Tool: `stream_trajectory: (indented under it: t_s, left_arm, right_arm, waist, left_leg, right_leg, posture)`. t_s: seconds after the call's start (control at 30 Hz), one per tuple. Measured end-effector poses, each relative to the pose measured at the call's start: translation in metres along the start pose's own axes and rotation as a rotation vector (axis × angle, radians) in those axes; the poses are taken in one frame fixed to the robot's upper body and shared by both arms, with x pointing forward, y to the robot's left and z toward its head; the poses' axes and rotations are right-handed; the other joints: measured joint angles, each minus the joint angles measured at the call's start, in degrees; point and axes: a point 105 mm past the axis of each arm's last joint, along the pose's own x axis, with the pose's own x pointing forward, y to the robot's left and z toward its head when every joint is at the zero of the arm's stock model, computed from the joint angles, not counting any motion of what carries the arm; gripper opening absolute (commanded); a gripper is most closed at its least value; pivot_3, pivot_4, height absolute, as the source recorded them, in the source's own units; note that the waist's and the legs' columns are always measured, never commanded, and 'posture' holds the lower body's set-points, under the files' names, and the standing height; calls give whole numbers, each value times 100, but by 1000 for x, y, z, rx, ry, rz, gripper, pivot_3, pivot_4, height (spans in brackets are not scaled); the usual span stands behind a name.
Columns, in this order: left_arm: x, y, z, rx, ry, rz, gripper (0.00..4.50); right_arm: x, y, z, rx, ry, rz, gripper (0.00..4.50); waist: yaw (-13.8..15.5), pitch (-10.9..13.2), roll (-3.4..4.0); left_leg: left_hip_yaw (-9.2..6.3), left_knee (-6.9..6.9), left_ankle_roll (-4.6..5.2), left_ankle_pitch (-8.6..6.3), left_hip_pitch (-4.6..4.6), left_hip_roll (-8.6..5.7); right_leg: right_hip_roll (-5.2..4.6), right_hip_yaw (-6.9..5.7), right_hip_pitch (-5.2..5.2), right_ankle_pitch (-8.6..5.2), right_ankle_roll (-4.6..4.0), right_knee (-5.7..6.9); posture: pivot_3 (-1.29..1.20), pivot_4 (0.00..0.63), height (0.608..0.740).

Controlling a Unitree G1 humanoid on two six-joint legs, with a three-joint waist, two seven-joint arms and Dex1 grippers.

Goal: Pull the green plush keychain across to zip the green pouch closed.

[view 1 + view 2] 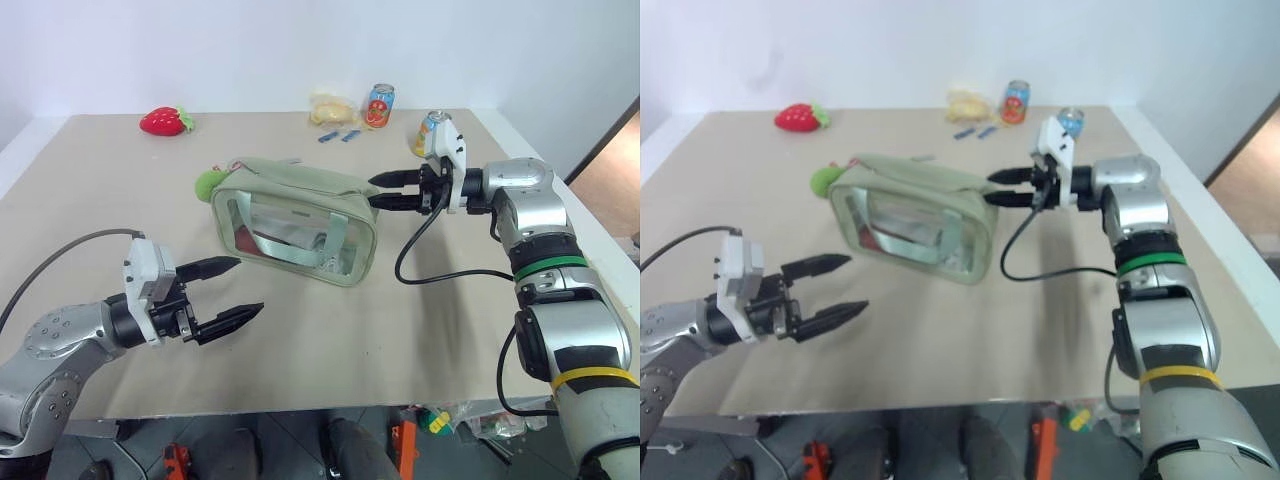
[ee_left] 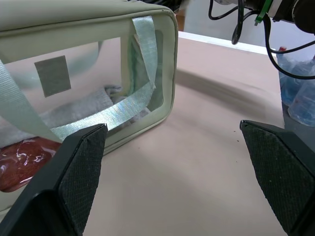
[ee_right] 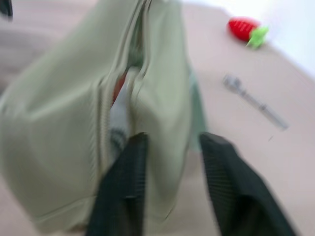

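A thin grey tip sticks out past the back of the green pouch (image 1: 298,218), so the robot should expect a spoon hidden behind the pouch.
The green pouch (image 1: 300,205) lies in the middle of the table with its clear window and two webbing straps facing me. Its top zipper (image 3: 129,73) gapes, showing contents inside. The green plush keychain (image 1: 208,182) sits at the pouch's left end. My right gripper (image 1: 370,192) points left at the pouch's right end, fingers apart, nothing visibly clamped; in the right wrist view the pouch top lies just beyond the fingertips. My left gripper (image 1: 250,286) hovers wide open in front of the pouch's left half, apart from it.
At the back stand a red strawberry toy (image 1: 165,121), a yellow packet (image 1: 330,108), a soda can (image 1: 379,105), a second can (image 1: 432,132) and small blue items (image 1: 340,135). A black cable (image 1: 440,270) loops over the table on the right. The near table edge runs just below my left gripper.
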Motion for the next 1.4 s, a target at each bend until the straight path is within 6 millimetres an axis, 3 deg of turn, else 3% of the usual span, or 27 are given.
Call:
stream_trajectory:
  t_s: [0.03, 0.13, 0.27, 0.37, 0.5, 0.73, 0.87, 1.17, 1.4]
  left_arm:
    - [0, 0, 1, 5, -3, -6, 4500]
    - [1, -1, 2, 7, -4, -18, 4500]
    - [0, 3, -1, -3, 1, -20, 4500]
    - [2, 5, -1, 0, 8, -26, 4500]
    - [7, 8, 5, 20, -4, -37, 4500]
    - [13, 13, 7, 35, -1, -49, 4500]
    - [13, 15, 3, 23, 8, -38, 4500]
    - [15, 21, 0, 12, -7, -3, 4500]
    - [16, 17, 1, 5, 0, -42, 4500]
  right_arm:
    - [-3, -4, 10, 17, -44, -29, 3628]
    - [-11, -9, 30, 34, -114, -81, 4427]
    - [-40, 1, 59, 61, -213, -205, 4476]
    - [-41, 37, 38, 142, -171, -253, 4476]
    - [-24, 77, 3, 258, -104, -302, 4476]
    - [-11, 82, -2, 249, -93, -390, 4476]
    - [-3, 86, -3, 255, -90, -379, 3305]
    - [7, 90, -6, 230, -82, -368, 121]
    - [-3, 94, -6, 138, -63, -252, 20]
  waist:
    - [0, 1, 2]
    - [9, 2, 3]
    - [76, -1, -1]
    - [76, -3, -5]
    - [35, 0, 1]
    - [-4, -1, 0]
    - [-4, -1, 0]
    - [-2, -1, -1]
    - [0, -1, -2]
  left_leg:
    - [2, 0, 0, 0, -2, -1]
    - [0, 0, 0, 0, -5, -2]
    - [-12, -5, -1, -2, -5, -2]
    - [-14, -5, -7, -7, -6, -2]
    - [-1, 1, -7, -6, -2, -1]
    - [4, 45, -4, -1, 2, 2]
    - [16, 47, -4, -1, 2, 0]
    - [14, 41, -6, -4, -6, 0]
    - [14, 44, -6, -4, -5, -1]
  right_leg:
    - [-2, 3, -2, 1, 1, 0]
    - [-1, 3, -4, 1, 2, 1]
    - [-1, -7, 1, -9, -1, 0]
    - [-1, -6, 0, -13, 0, 1]
    - [2, 6, -6, -3, 9, 4]
    - [13, 21, 7, 2, -5, 3]
    - [12, 37, 6, 4, -1, 2]
    - [15, 36, 1, 3, 0, 2]
    - [14, 38, 4, 3, 1, -1]
  posture:
    - [0, 150, 740]
    - [0, 150, 740]
    - [0, 150, 740]
    - [0, 150, 740]
    - [0, 150, 740]
    - [0, 150, 740]
    - [0, 150, 740]
    - [0, 150, 740]
    - [0, 150, 740]
